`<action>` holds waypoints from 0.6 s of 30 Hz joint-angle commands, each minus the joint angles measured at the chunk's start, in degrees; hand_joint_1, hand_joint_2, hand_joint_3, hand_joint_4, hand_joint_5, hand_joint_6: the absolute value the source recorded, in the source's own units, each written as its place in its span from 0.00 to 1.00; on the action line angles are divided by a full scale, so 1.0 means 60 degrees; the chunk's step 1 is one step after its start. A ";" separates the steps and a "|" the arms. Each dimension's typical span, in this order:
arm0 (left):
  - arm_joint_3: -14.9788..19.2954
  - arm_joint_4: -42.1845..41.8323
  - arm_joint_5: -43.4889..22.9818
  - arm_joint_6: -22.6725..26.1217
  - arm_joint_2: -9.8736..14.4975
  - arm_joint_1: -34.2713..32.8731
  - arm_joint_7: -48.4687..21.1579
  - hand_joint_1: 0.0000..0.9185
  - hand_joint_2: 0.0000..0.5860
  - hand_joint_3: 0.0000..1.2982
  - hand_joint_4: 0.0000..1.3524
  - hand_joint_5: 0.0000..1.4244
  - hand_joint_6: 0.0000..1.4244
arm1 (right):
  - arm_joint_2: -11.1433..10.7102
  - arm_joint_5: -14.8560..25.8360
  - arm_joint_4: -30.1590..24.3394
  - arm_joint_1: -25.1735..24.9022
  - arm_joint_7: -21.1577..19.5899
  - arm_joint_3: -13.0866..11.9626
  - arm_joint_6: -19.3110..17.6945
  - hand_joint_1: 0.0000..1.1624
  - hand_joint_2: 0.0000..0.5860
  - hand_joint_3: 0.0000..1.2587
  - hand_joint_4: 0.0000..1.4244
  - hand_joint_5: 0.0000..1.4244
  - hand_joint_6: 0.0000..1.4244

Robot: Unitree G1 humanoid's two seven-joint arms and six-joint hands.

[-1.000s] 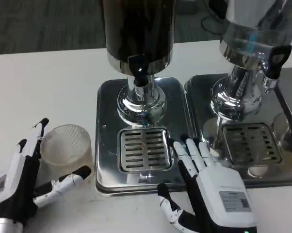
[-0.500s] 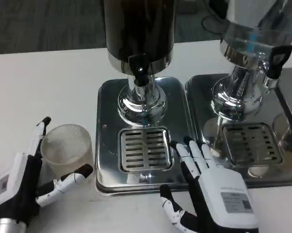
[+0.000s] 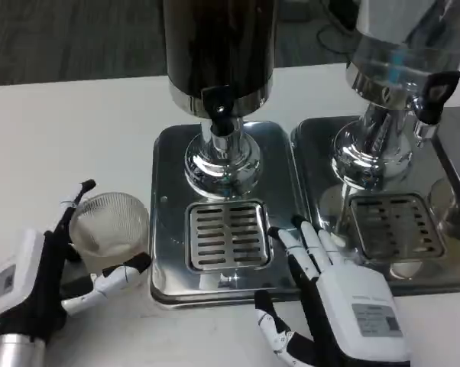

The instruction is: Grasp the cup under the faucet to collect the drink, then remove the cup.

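Deep brown shows through the side of the dark dispenser (image 3: 219, 50), so the black faucet (image 3: 218, 103) will pour brown drink into the cup when the robot opens the faucet.
A clear ribbed cup (image 3: 109, 227) stands on the white table, left of the steel drip tray (image 3: 169, 191). My left hand (image 3: 39, 287) reaches around it: the fingers (image 3: 76, 202) lie along its left side and the thumb (image 3: 115, 277) curves in front of its base. I cannot tell how firm the contact is, and the cup stays on the table. The black faucet (image 3: 218, 103) of the dark dispenser (image 3: 218, 46) hangs above the slotted grate (image 3: 228, 235), which has nothing on it. My right hand (image 3: 341, 298) lies flat and open at the tray's front right edge.
A second dispenser (image 3: 390, 46) with its own black tap (image 3: 436, 90) stands on a second steel tray (image 3: 322, 153) at the right. Bare white table (image 3: 69, 130) stretches to the left and behind the cup.
My left hand has moved right and closed in around the cup, and the cup has shifted slightly right toward the tray. The right hand has barely moved.
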 commanded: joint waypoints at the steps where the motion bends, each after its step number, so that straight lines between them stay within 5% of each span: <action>1: -0.0188 0.0138 0.0221 -0.0101 0.0009 0.0103 0.0533 0.53 0.12 0.20 0.32 0.54 0.68 | -0.0077 0.0172 0.0023 0.0008 -0.0221 -0.0015 -0.0245 0.35 0.74 0.12 0.02 0.04 0.14; 8: -0.0242 0.0124 0.0475 -0.0032 -0.0010 0.0176 0.1448 0.52 0.13 0.29 0.43 0.63 0.81 | -0.0090 0.0234 0.0051 -0.0058 -0.0052 -0.0050 -0.0243 0.35 0.72 0.12 0.02 0.05 0.16; 18: -0.0337 0.0062 0.0787 0.0140 -0.0083 0.0243 0.2258 0.53 0.14 0.32 0.46 0.65 0.84 | -0.0157 0.0296 0.0018 -0.0107 0.0028 -0.0072 -0.0205 0.34 0.71 0.12 0.02 0.05 0.16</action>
